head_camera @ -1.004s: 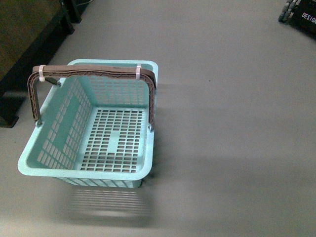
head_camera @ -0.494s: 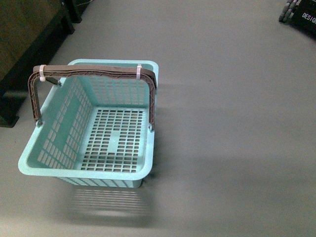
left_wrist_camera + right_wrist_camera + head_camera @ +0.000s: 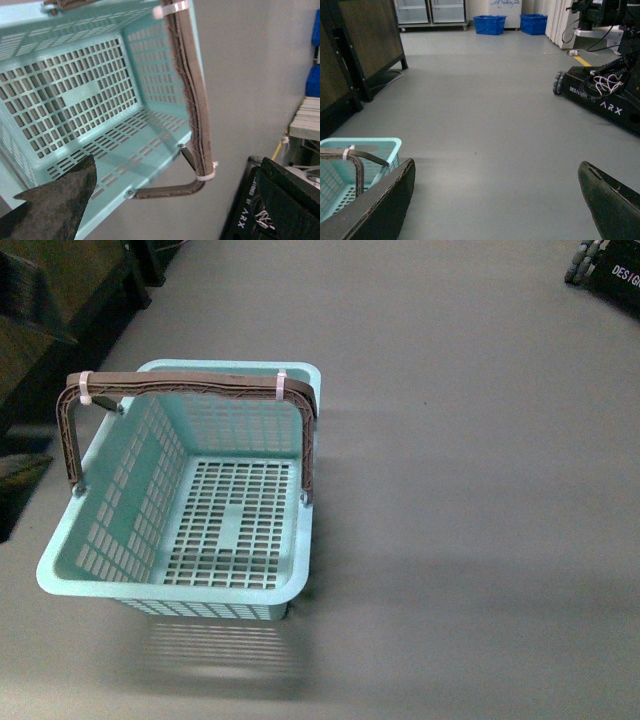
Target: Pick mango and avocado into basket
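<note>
The light teal basket (image 3: 228, 525) will hang upright under its raised brown handles when I lift with my left gripper, because white zip ties (image 3: 281, 385) keep those handles together.
The light teal basket (image 3: 170, 592) stands on the grey floor at the centre left of the front view, empty, with its brown handles (image 3: 180, 385) raised and bound by white zip ties. In the left wrist view my left gripper (image 3: 170, 210) is open just outside one slotted wall of the basket (image 3: 125, 145), close to the handle's (image 3: 197, 115) lower end. My right gripper (image 3: 492, 205) is open over bare floor, with the basket's corner (image 3: 370, 142) off to one side. No mango or avocado is in view.
Dark blurred shapes (image 3: 22, 478) sit at the front view's left edge, in front of dark furniture (image 3: 60, 280). A black wheeled ARX base (image 3: 605, 95) stands to the right. Blue crates (image 3: 490, 24) and cabinets line the far wall.
Dark blurred shapes have come into the left edge of the front view. The basket has not moved.
</note>
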{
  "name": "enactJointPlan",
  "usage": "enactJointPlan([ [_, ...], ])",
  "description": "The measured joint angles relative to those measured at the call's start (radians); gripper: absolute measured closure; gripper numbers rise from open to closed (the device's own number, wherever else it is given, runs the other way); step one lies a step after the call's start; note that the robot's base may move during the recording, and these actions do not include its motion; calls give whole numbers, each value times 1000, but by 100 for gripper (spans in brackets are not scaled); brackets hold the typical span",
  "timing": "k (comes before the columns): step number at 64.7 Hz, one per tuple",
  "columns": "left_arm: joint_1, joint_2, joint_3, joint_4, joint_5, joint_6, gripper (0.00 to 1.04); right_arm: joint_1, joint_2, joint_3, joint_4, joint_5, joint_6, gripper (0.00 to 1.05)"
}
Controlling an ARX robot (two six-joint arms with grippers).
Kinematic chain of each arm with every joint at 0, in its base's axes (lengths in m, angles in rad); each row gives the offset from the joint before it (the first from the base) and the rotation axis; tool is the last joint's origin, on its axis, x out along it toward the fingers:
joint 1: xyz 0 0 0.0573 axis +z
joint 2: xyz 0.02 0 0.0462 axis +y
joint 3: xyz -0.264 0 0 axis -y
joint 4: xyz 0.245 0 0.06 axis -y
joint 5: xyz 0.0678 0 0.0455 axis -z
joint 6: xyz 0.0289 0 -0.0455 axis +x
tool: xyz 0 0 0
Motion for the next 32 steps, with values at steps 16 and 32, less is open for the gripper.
enactJointPlan([
  [16, -28, 340, 320, -3, -31, -50, 8, 0, 0, 0, 0, 0, 0, 9],
  [32, -29, 543, 576, -39, -28, -42, 8, 0, 0, 0, 0, 0, 0, 9],
])
